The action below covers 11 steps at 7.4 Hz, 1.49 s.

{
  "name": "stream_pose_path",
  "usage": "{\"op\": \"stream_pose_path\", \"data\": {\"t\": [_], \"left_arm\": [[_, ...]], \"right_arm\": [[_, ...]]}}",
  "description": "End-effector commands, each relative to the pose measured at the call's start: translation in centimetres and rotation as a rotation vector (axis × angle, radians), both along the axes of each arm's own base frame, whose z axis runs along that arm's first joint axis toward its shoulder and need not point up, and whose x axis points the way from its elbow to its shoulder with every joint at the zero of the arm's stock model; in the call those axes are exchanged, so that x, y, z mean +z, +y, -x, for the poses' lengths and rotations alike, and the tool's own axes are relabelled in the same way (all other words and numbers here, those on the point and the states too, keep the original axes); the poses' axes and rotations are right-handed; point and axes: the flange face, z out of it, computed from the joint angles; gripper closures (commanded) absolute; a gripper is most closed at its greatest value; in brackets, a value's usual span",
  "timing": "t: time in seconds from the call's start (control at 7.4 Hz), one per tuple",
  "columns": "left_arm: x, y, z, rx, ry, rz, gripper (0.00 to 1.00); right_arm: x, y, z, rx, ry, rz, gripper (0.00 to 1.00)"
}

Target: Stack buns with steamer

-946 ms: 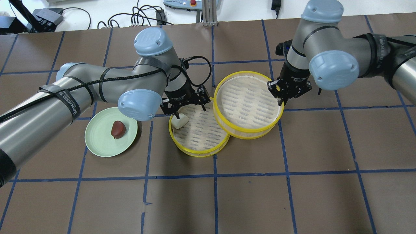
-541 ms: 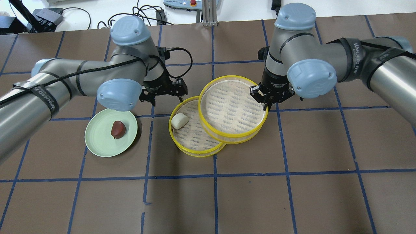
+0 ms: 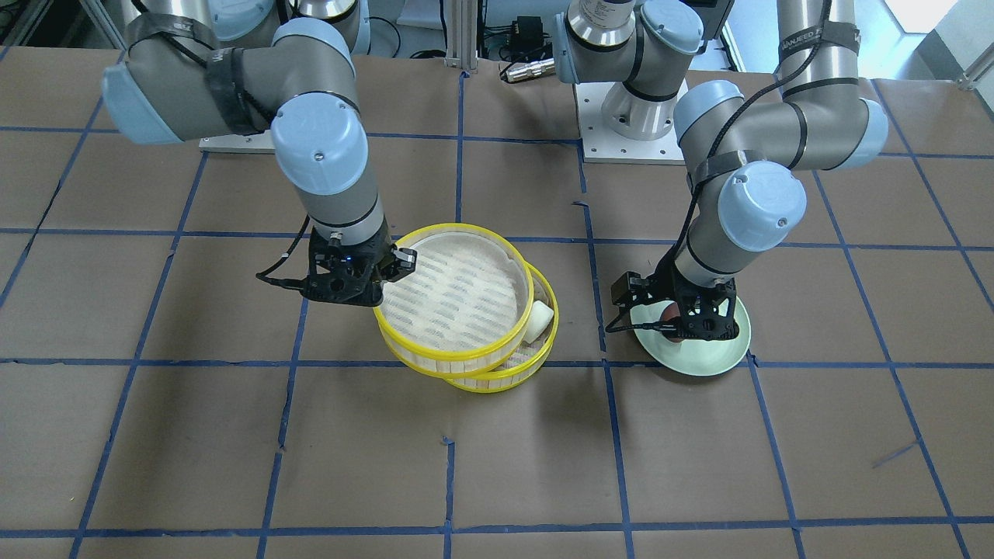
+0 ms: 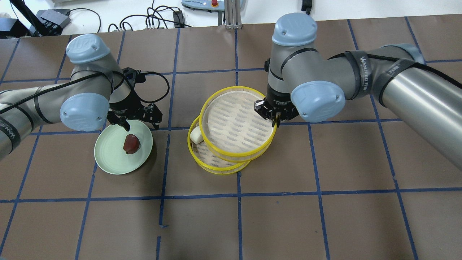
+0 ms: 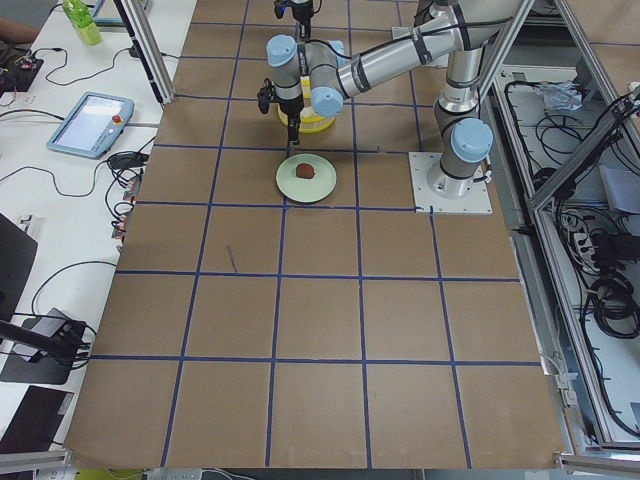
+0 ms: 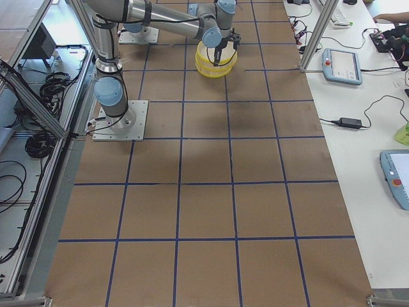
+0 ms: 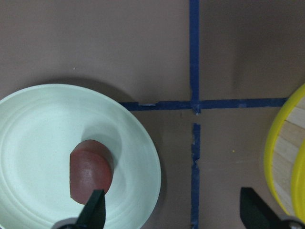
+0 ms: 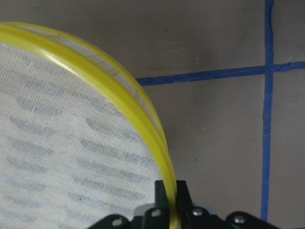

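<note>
The white bun is sticking out beside the upper tray, so the robot's right gripper should set that tray squarely on the lower tray before the reddish-brown bun goes in.
A white bun [image 4: 196, 135] lies at the left edge of the lower yellow steamer tray [image 4: 216, 164], partly covered by the upper tray [image 4: 236, 122]. My right gripper [image 4: 275, 121] is shut on the upper tray's right rim and holds it overlapping the lower one; the wrist view shows the rim [image 8: 157, 143] pinched. A dark reddish-brown bun [image 4: 131, 143] sits on the pale green plate [image 4: 108, 151]. My left gripper [image 4: 142, 125] is open over the plate's far right edge, one finger [image 7: 95, 212] just beside the bun [image 7: 90, 174]. In the front view the white bun [image 3: 540, 320] peeks out at the right.
The table is brown, with a grid of blue tape. Cables and a controller [image 4: 202, 3] lie beyond its far edge. The arm bases [image 3: 633, 124] stand at the robot side. The right arm's elbow [image 4: 317, 101] is raised high, well out to the side of the trays.
My left gripper has moved left from the lower tray to over the plate, with the white bun left in the tray. My right gripper has carried the upper tray left over the lower one.
</note>
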Motion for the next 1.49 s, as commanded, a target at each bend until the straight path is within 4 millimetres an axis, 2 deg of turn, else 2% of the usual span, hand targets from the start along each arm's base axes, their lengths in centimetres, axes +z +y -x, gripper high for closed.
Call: {"op": "stream_pose_path", "data": {"t": [0.0,0.14,0.27,0.41,0.54,0.68,0.95,1.08,1.22,1.35], "left_arm": [[-1.4,0.4,-2.5,-0.018,-0.061,-0.031,0.01],[-2.6,0.1,-3.0,-0.018,-0.060,-0.054,0.02],[-4.8,-0.4,-4.0,-0.017,-0.089,-0.080,0.07],[-5.6,-0.8,-4.5,-0.021,-0.115,-0.065,0.21],[-6.7,-0.2,-4.2,-0.022,-0.107,-0.089,0.57],[-7.8,0.7,-4.1,-0.021,-0.109,-0.091,0.83],[-4.3,-0.7,-4.3,-0.012,-0.123,0.027,0.91],[-0.8,-1.2,-4.3,-0.012,-0.131,0.084,0.92],[2.3,-0.9,-3.8,-0.018,-0.142,0.139,0.92],[4.6,-0.3,-2.8,-0.010,-0.100,0.146,0.92]], "right_arm": [[-1.4,0.8,-3.1,-0.028,0.020,0.016,0.92],[-2.3,1.1,-4.0,-0.022,0.027,0.012,0.92],[-2.4,1.0,-4.1,-0.022,0.028,0.011,0.91],[-2.5,1.1,-4.2,-0.022,0.027,0.007,0.91],[-2.8,1.1,-4.3,-0.021,0.025,0.003,0.91],[-3.1,1.1,-4.3,-0.022,0.022,-0.004,0.86],[-3.1,1.4,-4.8,-0.020,0.017,-0.008,0.81],[-3.3,1.4,-4.8,-0.018,0.020,-0.010,0.76],[-3.4,1.4,-4.7,-0.017,0.030,-0.007,0.10],[-3.2,1.2,-4.7,-0.014,0.030,-0.003,0.00]]}}
